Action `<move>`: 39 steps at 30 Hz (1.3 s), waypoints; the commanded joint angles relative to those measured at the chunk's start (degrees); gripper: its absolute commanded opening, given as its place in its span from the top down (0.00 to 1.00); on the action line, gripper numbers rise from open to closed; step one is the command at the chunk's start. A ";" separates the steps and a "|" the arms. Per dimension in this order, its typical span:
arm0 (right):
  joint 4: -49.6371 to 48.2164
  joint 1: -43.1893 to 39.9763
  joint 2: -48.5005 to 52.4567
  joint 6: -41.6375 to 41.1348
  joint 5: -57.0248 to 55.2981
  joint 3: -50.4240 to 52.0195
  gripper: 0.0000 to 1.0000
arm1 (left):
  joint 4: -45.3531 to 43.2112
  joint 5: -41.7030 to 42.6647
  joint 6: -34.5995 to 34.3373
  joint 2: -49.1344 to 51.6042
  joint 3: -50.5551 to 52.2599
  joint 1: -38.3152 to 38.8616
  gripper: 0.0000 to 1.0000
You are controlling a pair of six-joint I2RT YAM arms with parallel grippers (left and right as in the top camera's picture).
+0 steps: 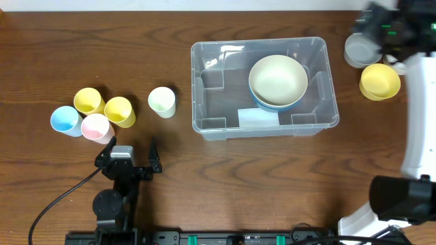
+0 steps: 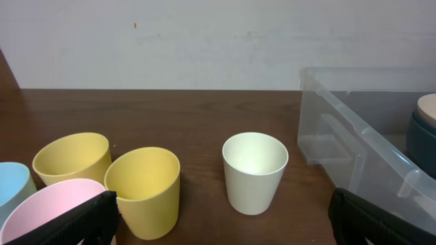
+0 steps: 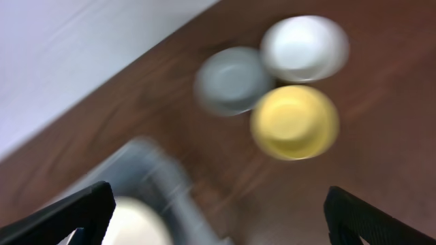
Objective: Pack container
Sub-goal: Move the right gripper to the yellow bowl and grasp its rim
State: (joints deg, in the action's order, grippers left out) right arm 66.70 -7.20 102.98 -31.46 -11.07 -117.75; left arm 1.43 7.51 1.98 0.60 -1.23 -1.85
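I can see the yellow bowl's outer rim (image 1: 397, 88) standing clear of the grey and white bowls, so my right gripper should go on down until its open fingers straddle that rim.
The clear container (image 1: 259, 42) stands mid-table with a cream bowl (image 1: 278, 79) stacked on a blue bowl inside it. My left gripper (image 1: 133, 147) is open near the front edge, on the near side of a cream cup (image 2: 255, 171) and two yellow cups (image 2: 143, 190); the container's wall (image 2: 368, 136) shows at the right in the left wrist view. My right gripper (image 1: 379, 33) hovers open at the far right, above a grey bowl (image 3: 234, 80), a white bowl (image 3: 305, 47) and a yellow bowl (image 3: 294, 121). The right wrist view is blurred. Nothing sits between either gripper's fingers.
A pink cup (image 1: 95, 126) and a blue cup (image 1: 65, 120) stand beside the yellow cups at the left. The right arm's white forearm (image 1: 415, 136) occupies the right edge. A cable (image 1: 61, 197) trails from the left arm.
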 commanded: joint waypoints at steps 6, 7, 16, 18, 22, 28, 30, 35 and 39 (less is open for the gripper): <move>-0.37 -10.78 6.86 -7.26 -1.01 5.31 0.01 | 1.95 0.87 0.81 -0.31 1.01 -0.33 0.02; -0.96 -11.45 7.78 -7.28 -0.94 6.08 0.01 | 1.95 0.87 0.81 -0.31 1.01 -0.33 0.02; -3.04 -15.78 19.15 -11.39 4.37 8.81 0.01 | 1.95 0.87 0.81 -0.31 1.01 -0.33 0.02; -2.80 -16.52 21.33 -11.43 5.75 8.81 0.01 | 1.95 0.87 0.81 -0.31 1.01 -0.33 0.02; -1.51 -16.81 24.37 -13.38 5.42 8.81 0.02 | 1.95 0.87 0.81 -0.31 1.01 -0.33 0.02; -1.33 -16.79 27.28 -14.58 5.07 8.83 0.01 | 1.95 0.87 0.81 -0.31 1.01 -0.33 0.02; -1.40 -16.81 28.20 -14.60 5.07 8.83 0.01 | 1.95 0.87 0.81 -0.31 1.01 -0.33 0.02; -1.14 -16.79 30.14 -14.78 5.07 8.85 0.06 | 1.95 0.87 0.81 -0.31 1.01 -0.33 0.02; -1.14 -16.79 31.34 -14.75 5.05 8.87 0.18 | 1.95 0.87 0.81 -0.31 1.01 -0.33 0.02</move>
State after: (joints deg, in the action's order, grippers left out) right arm 65.43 -23.77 133.12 -45.17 -5.82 -108.99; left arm 1.43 7.51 1.98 0.60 -1.23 -1.85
